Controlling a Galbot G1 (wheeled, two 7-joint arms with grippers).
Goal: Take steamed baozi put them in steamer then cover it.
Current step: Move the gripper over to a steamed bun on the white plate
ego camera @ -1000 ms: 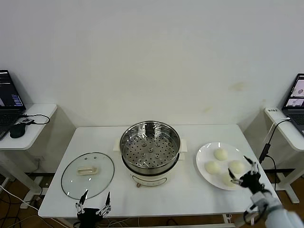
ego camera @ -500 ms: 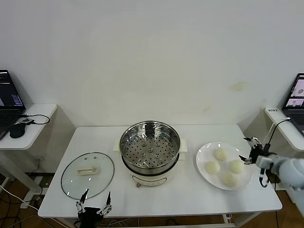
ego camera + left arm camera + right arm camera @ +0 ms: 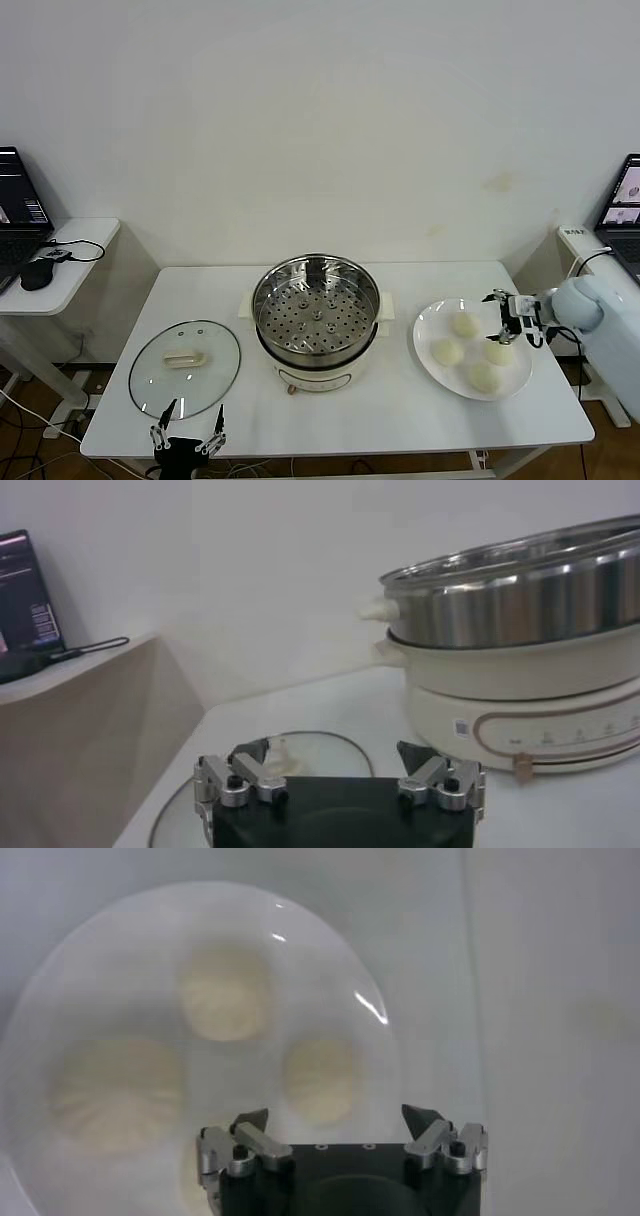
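Observation:
The back baozi (image 3: pixel 465 324) has clear gaps (image 3: pixel 481 338) all around it, so it should come free alone and leave its neighbours on the plate when I lift it.
Several smooth cream-white baozi (image 3: pixel 463 324) lie on a white plate (image 3: pixel 428 322) at the table's right. The steel steamer (image 3: pixel 316 310) stands uncovered mid-table on its white base, its perforated tray bare. My right gripper (image 3: pixel 512 318) hovers open over the plate's right side, close above one baozi (image 3: pixel 498 352). The right wrist view shows that gripper (image 3: pixel 335 1116) open above a baozi (image 3: pixel 320 1080), with nothing between its fingers. My left gripper (image 3: pixel 186 440) waits open at the table's front edge, below the glass lid (image 3: pixel 185 368). The left wrist view shows it (image 3: pixel 335 750) empty, facing the steamer (image 3: pixel 520 590).
The glass lid with its cream handle lies flat at the table's left. A side table (image 3: pixel 70 275) to the left carries a laptop (image 3: pixel 18 205) and a mouse (image 3: pixel 37 274). Another laptop (image 3: pixel 625 210) sits on a side table at the right, with a cable hanging beside it.
My right arm rose from the table's front right corner and swung inward, so the gripper now hangs over the plate's right side. The left gripper shifted slightly to the left.

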